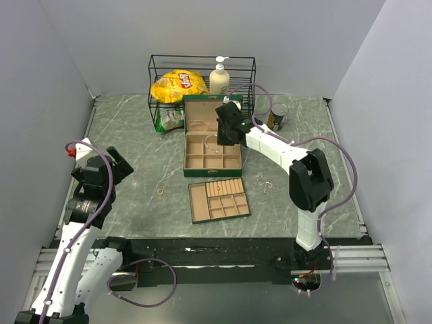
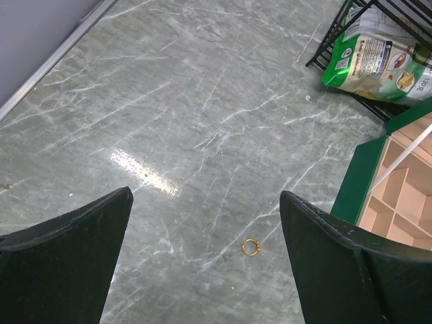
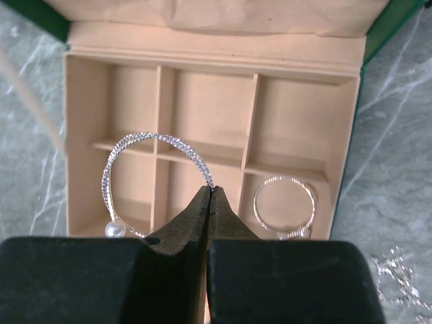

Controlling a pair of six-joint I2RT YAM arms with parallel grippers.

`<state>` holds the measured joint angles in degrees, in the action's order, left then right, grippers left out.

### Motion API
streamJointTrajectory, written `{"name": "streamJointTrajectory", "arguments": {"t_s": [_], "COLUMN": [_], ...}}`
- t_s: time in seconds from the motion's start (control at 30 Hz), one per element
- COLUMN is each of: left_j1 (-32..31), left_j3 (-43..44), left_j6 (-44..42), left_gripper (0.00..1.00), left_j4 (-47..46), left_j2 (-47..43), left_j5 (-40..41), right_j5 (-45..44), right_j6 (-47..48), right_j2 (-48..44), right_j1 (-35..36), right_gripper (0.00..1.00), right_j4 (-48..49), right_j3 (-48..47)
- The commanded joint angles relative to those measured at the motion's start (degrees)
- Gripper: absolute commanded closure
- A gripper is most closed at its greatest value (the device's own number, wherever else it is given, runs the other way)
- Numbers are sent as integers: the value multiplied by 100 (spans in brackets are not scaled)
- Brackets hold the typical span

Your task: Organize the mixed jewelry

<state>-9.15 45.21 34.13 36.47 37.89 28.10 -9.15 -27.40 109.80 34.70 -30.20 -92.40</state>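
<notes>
My right gripper should keep lowering the held bangle (image 3: 124,141), which is flat over the box, and let it go in the far middle compartment (image 3: 210,111), which is empty.
My right gripper (image 3: 211,190) is shut on a thin silvery bangle (image 3: 135,145) with a pearl bead and holds it above the tan compartments of the open green box (image 3: 209,64). From above, this gripper (image 1: 226,138) hangs over the box (image 1: 185,145). A second silvery bangle (image 3: 283,206) lies in the box's near right compartment. A small gold ring (image 2: 250,248) lies on the marble table (image 1: 135,128), below and between the fingers of my open left gripper (image 2: 206,196), nearer the right finger. More silvery pieces (image 1: 263,182) lie on the table right of the box.
A flat tan-lined compartment tray (image 1: 192,202) lies in front of the box. Behind it stands a black wire rack (image 1: 202,67) with a yellow chip bag (image 1: 179,84), a lotion bottle (image 1: 219,77) and a green packet (image 2: 378,57). A can (image 1: 278,115) stands at the back right.
</notes>
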Motion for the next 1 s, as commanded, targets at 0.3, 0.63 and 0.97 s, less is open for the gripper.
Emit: {"name": "streamJointTrajectory", "arguments": {"t_s": [0.3,0.63,0.97], "left_j1": [18,18,18], "left_j3": [5,14,14], "left_j6": [-73,-64,-82], "left_gripper": [4,4,4], "left_j4": [-158,-149,-158], "left_j2": [122,140,184], "left_j5": [-85,-68,-85], "right_j5": [-544,-720,-825], "right_j6": [-863,-882,-802], "right_j2": [551,1114,1237], "right_j1": [-68,-86,-121], "right_gripper": [100,100,100], "right_j4": [374,304,383], "right_j3": [-304,-823,-700]}}
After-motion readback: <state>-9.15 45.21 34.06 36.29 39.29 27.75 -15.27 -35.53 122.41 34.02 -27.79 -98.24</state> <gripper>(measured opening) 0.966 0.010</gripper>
